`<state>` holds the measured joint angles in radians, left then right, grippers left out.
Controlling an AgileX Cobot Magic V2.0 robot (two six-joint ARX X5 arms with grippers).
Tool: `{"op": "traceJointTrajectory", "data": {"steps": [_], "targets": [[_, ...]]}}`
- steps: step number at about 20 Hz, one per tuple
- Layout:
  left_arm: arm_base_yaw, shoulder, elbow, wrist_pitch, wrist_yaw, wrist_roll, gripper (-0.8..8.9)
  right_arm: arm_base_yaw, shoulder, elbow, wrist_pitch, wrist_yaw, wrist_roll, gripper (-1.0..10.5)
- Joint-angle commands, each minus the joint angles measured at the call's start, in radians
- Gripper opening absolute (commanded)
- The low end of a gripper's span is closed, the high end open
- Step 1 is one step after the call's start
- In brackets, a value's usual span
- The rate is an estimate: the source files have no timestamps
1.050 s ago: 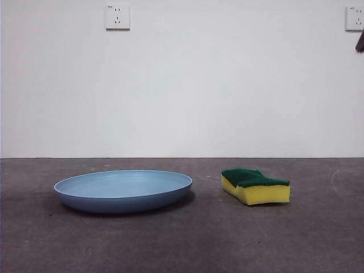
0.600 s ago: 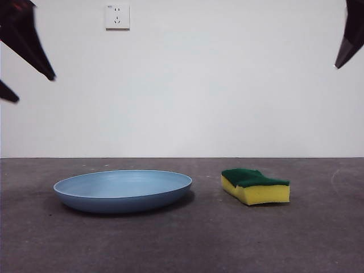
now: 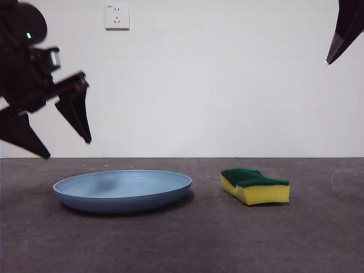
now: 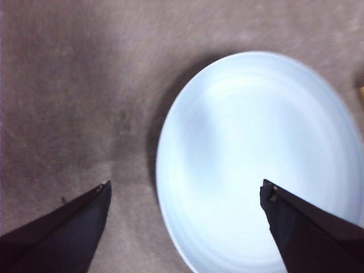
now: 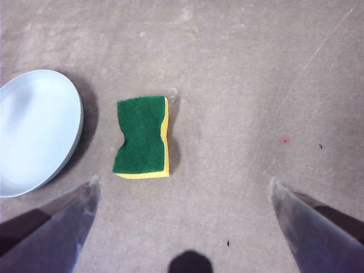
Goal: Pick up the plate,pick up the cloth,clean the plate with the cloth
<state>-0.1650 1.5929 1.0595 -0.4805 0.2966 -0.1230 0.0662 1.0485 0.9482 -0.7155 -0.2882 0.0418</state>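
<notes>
My right gripper will squeeze the sponge (image 3: 255, 188) thin, and the sponge will spread out at its end when I lift it, because the green top has a pinched-in side (image 3: 244, 185).
The light-blue plate (image 3: 122, 190) lies flat on the dark table, left of centre. To its right lies the cloth (image 3: 256, 186), a yellow sponge with a green top. My left gripper (image 3: 65, 147) hangs open just above the plate's left edge. In the left wrist view the left gripper (image 4: 185, 187) straddles the rim of the plate (image 4: 256, 165) from above. My right gripper (image 5: 183, 182) is open and high over the table, with the cloth (image 5: 142, 136) and part of the plate (image 5: 34, 131) below it. The right arm (image 3: 344, 28) shows as a dark tip at the front view's top right corner.
A white wall with two sockets (image 3: 117, 17) stands behind the table. Bare dark table surface (image 3: 227, 239) stretches in front of the plate and the cloth and to the cloth's right.
My left gripper has come down from the top left corner to just above the plate's left edge. The right gripper's tip has barely shifted. Plate and cloth have not moved.
</notes>
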Motion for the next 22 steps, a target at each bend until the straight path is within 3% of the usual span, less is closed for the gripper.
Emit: {"op": "traceJointTrajectory", "data": {"steps": [1,12,13,15,16,22], "targets": [[-0.015,0.048,-0.003,0.014,-0.025,0.015,4.38,0.002,0.003,0.004,-0.003,-0.002,0.012,5.0],[-0.051,0.188,-0.003,0.063,-0.057,0.018,4.31,0.002,0.003,0.004,-0.005,-0.002,0.013,5.0],[-0.054,0.188,-0.003,0.066,-0.06,0.018,3.66,0.002,0.003,0.004,-0.005,-0.002,0.014,5.0],[-0.063,0.188,-0.003,0.068,-0.059,0.019,0.73,0.002,0.003,0.004,-0.004,-0.002,0.015,5.0],[-0.065,0.188,-0.003,0.069,-0.058,0.019,-0.19,0.002,0.003,0.004,-0.004,-0.002,0.022,5.0],[-0.072,0.185,-0.003,0.072,-0.058,0.023,-0.08,0.003,0.003,0.004,-0.003,-0.002,0.028,5.0]]}}
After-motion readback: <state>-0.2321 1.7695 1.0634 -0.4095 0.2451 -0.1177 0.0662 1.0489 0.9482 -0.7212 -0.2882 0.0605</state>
